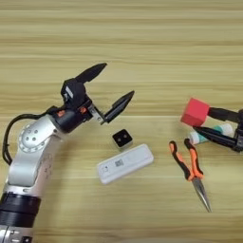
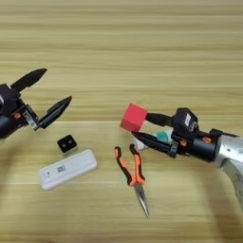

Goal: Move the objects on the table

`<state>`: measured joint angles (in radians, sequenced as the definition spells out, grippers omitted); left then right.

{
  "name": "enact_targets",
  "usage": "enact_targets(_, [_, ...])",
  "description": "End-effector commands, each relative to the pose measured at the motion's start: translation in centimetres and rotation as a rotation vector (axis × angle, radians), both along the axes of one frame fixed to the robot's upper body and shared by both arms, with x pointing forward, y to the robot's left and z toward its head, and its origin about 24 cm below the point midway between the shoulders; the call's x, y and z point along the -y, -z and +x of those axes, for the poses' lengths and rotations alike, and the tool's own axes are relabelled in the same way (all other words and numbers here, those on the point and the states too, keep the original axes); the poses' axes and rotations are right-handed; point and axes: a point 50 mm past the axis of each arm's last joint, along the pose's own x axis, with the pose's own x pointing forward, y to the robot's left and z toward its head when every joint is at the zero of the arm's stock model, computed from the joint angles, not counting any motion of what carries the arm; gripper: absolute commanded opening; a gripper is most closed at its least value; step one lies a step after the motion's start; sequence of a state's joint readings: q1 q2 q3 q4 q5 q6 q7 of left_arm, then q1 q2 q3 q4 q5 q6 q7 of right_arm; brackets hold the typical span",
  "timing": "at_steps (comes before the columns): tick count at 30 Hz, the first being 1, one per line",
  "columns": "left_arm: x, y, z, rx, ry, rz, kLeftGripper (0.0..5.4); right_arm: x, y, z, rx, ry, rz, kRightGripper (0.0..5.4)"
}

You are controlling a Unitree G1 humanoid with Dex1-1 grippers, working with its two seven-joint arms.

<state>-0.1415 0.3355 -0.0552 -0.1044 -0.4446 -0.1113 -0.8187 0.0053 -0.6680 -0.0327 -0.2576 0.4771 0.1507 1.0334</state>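
Observation:
The red cube's free side (image 1: 188, 111) is toward my open left gripper, so it should keep moving toward the red cube until both fingers can close around it.
The small red cube (image 2: 134, 117) sits between the fingertips of my right gripper (image 2: 140, 126), which reaches in from the right and is shut on it. Partly hidden under those fingers lies the white tube with a teal label (image 2: 163, 137). The orange-black-handled pliers (image 1: 188, 164) lie just in front, with the nose pointing toward me. At centre left, the tiny black cube with white dots (image 1: 122, 138) rests beside the long white rectangular device (image 1: 125, 163). My left gripper (image 1: 118, 79) hovers behind the black cube, open and holding nothing.
The light-brown wooden table (image 1: 142, 38) fills both views, and its far half carries bare wood grain. My left arm comes in from the lower left corner, with a black cable looping beside it. The right arm enters from the right edge.

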Motion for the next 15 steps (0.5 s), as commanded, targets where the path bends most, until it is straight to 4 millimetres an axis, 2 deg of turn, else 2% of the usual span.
enact_targets(1, [0.5,-0.5,-1.0,-0.004,0.127,0.027,5.4,-0.6,-1.3,0.0,0.02,-0.061,-0.032,2.29])
enact_targets(9, [1.0,-0.8,-1.8,-0.013,0.266,0.079,5.4,-1.6,-2.7,-0.1,0.021,-0.138,-0.05,2.29])
enact_targets(15, [1.4,-0.5,-2.4,-0.053,0.347,0.091,5.4,-2.6,-3.7,-0.9,0.013,-0.194,-0.021,2.29])
